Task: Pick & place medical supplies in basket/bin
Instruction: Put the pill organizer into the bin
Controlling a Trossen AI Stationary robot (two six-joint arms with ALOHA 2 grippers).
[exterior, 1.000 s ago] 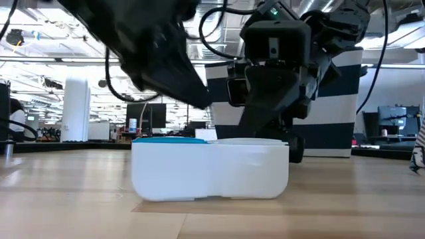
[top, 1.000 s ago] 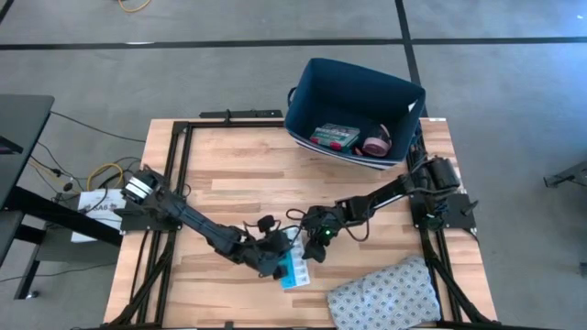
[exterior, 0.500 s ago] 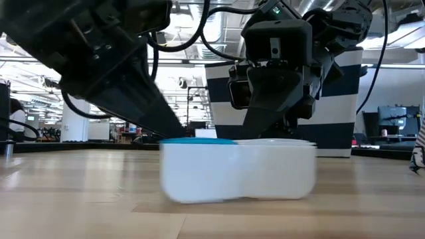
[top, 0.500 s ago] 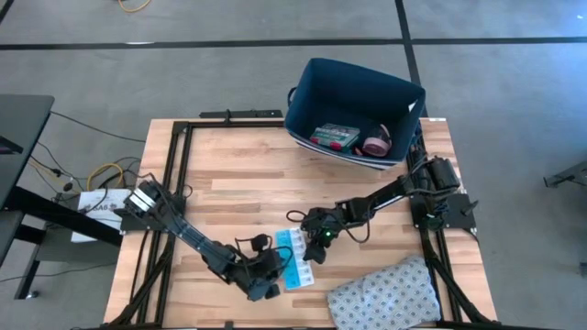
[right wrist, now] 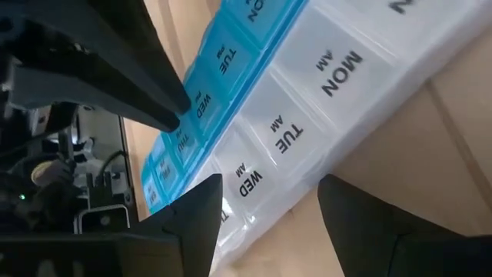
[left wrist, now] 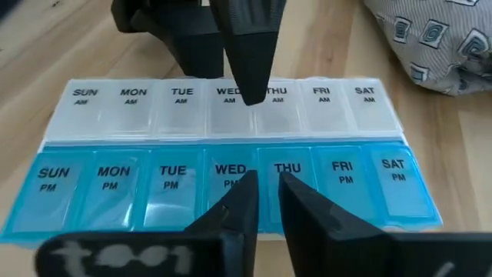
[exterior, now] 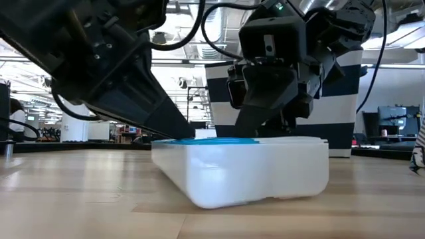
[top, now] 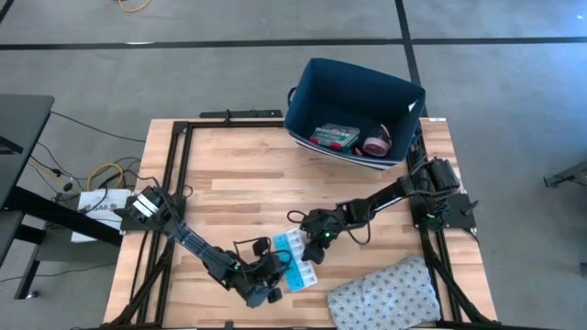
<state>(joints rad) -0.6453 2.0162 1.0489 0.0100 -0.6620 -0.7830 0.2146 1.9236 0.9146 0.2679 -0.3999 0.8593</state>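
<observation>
Next, my right gripper pinches the white side [right wrist: 315, 173] only after I tip the organiser against my left gripper, since the white AM side [exterior: 299, 172] lies low against the wood.
The light-blue and white pill organiser [top: 298, 261] lies on the wooden table near its near edge; in the low view the organiser [exterior: 246, 169] lies flat on the wood. My left gripper [top: 273, 275] comes at it from the near-left, fingers almost together, over the blue PM row [left wrist: 231, 181]. My right gripper [top: 310, 246] is open on the far side, astride the white AM row [right wrist: 307, 100]. The navy bin [top: 303, 87] stands at the far right edge and holds a green-red box [top: 333, 137] and a pink roll [top: 374, 145]. My left gripper presses its shut fingertips [left wrist: 247, 185] down on the lid of the blue row at the WED and THU PM cells [left wrist: 286, 169], slanting down from the near side. The organiser stays on the table, flat. My right gripper has one fingertip [left wrist: 250, 85] over the white lid between WED and THU AM; the other finger [right wrist: 369, 223] stands beyond the far wall. Whether either finger touches the organiser, I cannot tell.
A grey patterned cloth [top: 385, 293] lies bunched at the near right corner, close beside the organiser. Bare wood [top: 238, 174] stretches across the table's middle and left. Black frame rails [top: 179, 174] run along the table's sides.
My left gripper has drawn back toward the near edge and lies lower against the organiser. The organiser has slid a little toward the table's right, turned slightly, and still lies flat on the wood. The right gripper has stayed over it.
</observation>
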